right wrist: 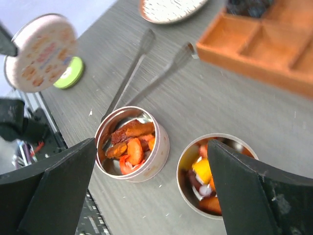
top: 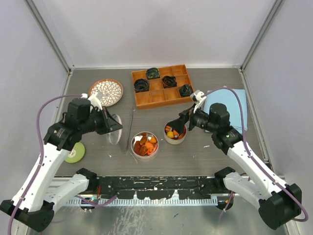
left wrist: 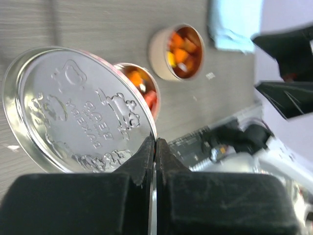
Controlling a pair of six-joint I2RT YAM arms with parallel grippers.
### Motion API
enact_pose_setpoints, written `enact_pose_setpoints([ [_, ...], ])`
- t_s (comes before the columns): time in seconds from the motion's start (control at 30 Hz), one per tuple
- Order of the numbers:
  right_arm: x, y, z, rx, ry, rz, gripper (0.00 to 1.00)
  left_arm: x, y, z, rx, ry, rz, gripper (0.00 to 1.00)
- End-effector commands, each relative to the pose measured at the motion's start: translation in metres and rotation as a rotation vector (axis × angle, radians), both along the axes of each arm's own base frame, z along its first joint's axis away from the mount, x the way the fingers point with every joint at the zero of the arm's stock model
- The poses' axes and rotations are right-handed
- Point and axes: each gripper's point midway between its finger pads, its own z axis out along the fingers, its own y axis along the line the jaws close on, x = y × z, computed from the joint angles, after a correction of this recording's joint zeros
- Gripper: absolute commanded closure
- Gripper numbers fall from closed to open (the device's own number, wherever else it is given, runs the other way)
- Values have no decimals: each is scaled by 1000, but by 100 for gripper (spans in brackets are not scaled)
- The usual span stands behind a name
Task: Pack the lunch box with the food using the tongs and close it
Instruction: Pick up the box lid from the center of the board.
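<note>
I expect the lid (top: 115,130) to sit flush when I press it down, because the food (top: 145,145) lies below the rim of the tin beside the tongs.
Two round open tins of the lunch box stand mid-table, each holding orange, red and yellow food: the left tin (top: 144,144) (right wrist: 132,144) and the right tin (top: 175,133) (right wrist: 215,176). My left gripper (top: 108,123) (left wrist: 155,144) is shut on the rim of a round embossed metal lid (top: 113,128) (left wrist: 73,110), which it holds on edge to the left of the tins. The tongs (top: 130,129) (right wrist: 142,68) lie on the table between the lid and the left tin. My right gripper (top: 182,125) (right wrist: 151,144) hangs open over the right tin with nothing between its fingers.
An orange compartment tray (top: 164,85) with dark coiled lumps sits at the back. A patterned plate (top: 106,91) lies at back left, a green disc (top: 75,152) at front left and a blue cloth (top: 230,110) under the right arm.
</note>
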Motion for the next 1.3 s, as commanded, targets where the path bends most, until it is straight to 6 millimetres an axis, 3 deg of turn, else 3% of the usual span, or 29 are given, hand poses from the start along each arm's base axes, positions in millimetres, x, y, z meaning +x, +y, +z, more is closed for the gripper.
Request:
enact_pose_setpoints([
  [0.0,-15,21,55,-46,-558,321,0,-37,-56,43,-201,-61,-466,100],
  [0.17,-51,38,47,-111,-739,706,0,-70,-92,58,-336,-39,-798,100],
  [0.37,-66,50,47,-109,-812,882,0,-108,-124,62,-357,-25,-1079,100],
  [0.77,-113,85,40,52,-801,1142,2,-119,-137,88,-441,-88,-1215,100],
  [0.93,-121,87,43,89,-786,1178,14,-121,-137,83,-455,-77,-1230,100],
  [1.27,-112,91,48,76,-719,1120,53,-127,-131,75,-441,-57,-1257,100],
])
